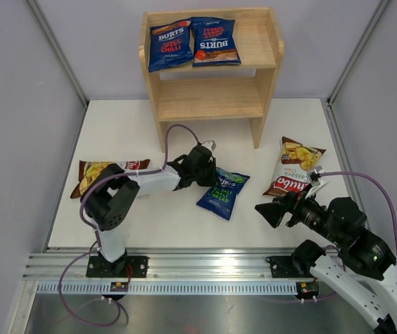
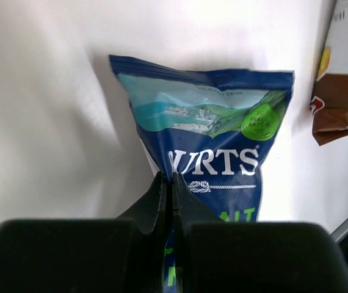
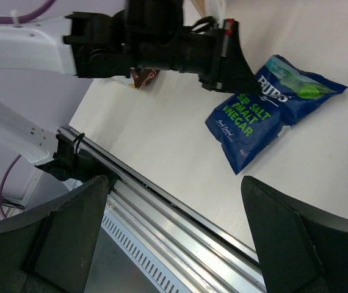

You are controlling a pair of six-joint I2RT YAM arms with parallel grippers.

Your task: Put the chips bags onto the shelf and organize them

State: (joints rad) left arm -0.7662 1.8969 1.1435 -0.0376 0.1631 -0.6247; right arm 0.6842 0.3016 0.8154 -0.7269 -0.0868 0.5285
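Observation:
The green-lettered BURTS bag shows a puffed middle, so it will remain stiff and upright while I carry it by its bottom edge.
The wooden shelf stands at the back. Two red-lettered BURTS bags lie side by side on its top tier. The green-lettered BURTS bag lies on the table in the middle. My left gripper is shut on that bag's edge, as the left wrist view shows over the bag. One Chuba bag lies at the left, partly under the left arm. The other Chuba bag lies at the right. My right gripper is open and empty, right of the blue bag.
The shelf's lower tier holds nothing and the right part of the top tier is bare. An aluminium rail runs along the table's front edge. Grey walls close both sides. A purple cable loops over the left arm.

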